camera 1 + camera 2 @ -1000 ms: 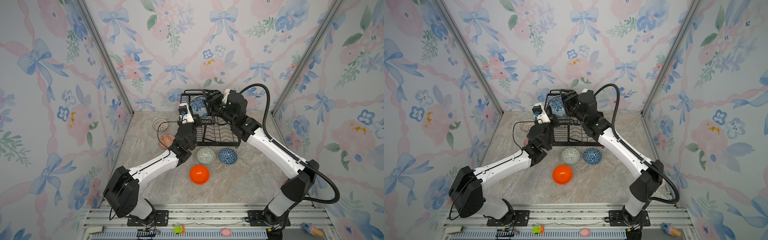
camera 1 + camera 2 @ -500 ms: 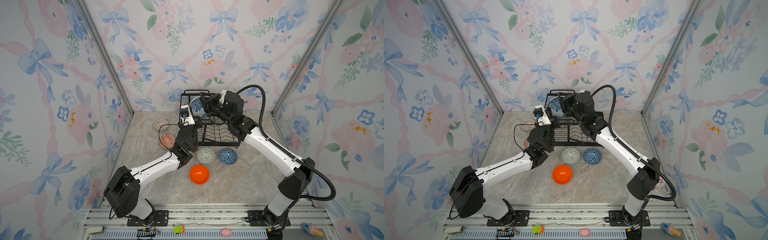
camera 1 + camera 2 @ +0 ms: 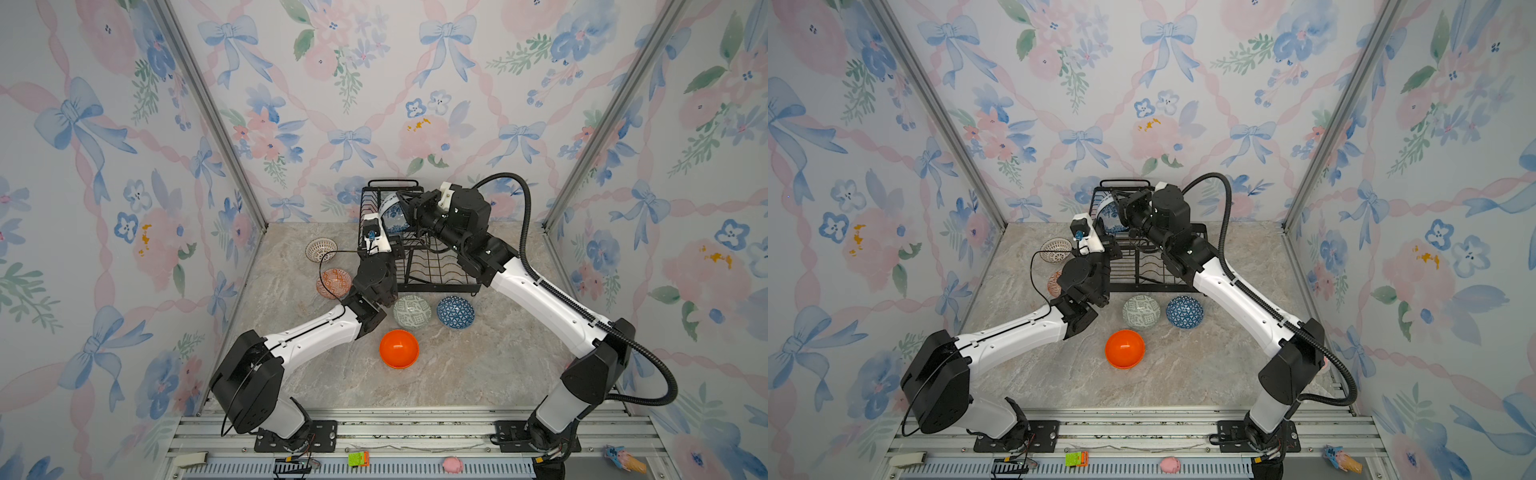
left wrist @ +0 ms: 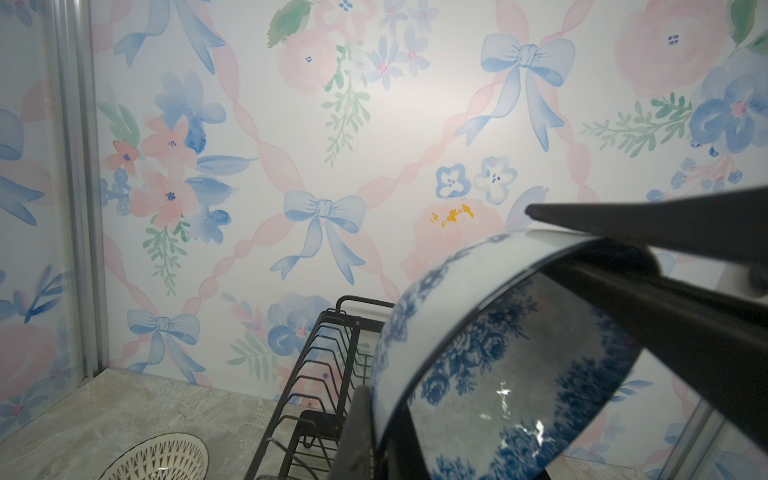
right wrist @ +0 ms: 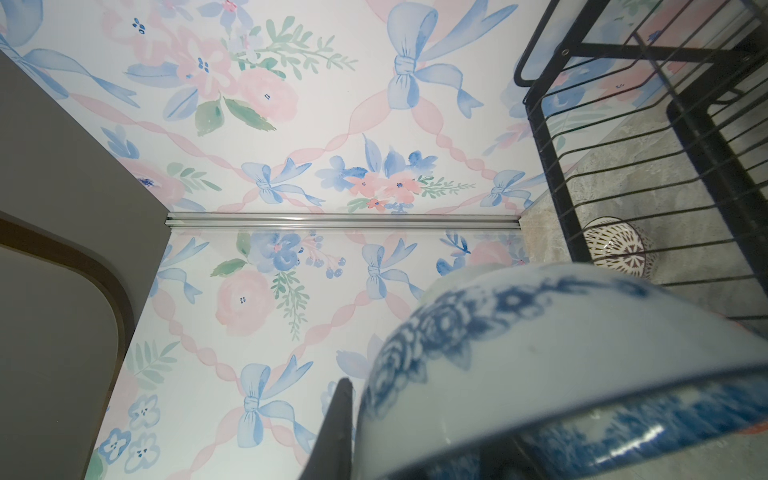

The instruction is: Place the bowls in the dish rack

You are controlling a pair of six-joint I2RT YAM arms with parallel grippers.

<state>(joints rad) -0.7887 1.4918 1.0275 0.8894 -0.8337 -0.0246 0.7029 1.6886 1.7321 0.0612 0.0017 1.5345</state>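
The upper basket (image 3: 371,205) covers the lower tray under the blue-and-white bowl, so my left gripper should open and my right gripper should bring the bowl in from the tray's open end (image 3: 440,268).
The blue-and-white bowl (image 3: 392,217) (image 3: 1109,214) hangs tilted on edge over the upper basket of the black dish rack (image 3: 436,266) (image 3: 1154,266). Both grippers hold it. My left gripper (image 3: 388,239) (image 4: 376,419) is shut on its lower rim. My right gripper (image 3: 406,211) (image 5: 374,436) is shut on the opposite rim (image 4: 540,257), one finger (image 5: 338,415) outside the wall. On the table lie the white lattice bowl (image 3: 321,250), red-orange bowl (image 3: 332,282), grey-green bowl (image 3: 412,311), dark blue bowl (image 3: 455,311) and orange bowl (image 3: 399,348).
The rack stands against the back wall; its slotted lower tray (image 3: 440,270) holds nothing. The left forearm (image 3: 316,332) lies across the table beside the red-orange and grey-green bowls. Side walls close in on both sides.
My right gripper has moved left onto the blue-and-white bowl and closed on its rim. The left gripper has kept its hold with little movement.
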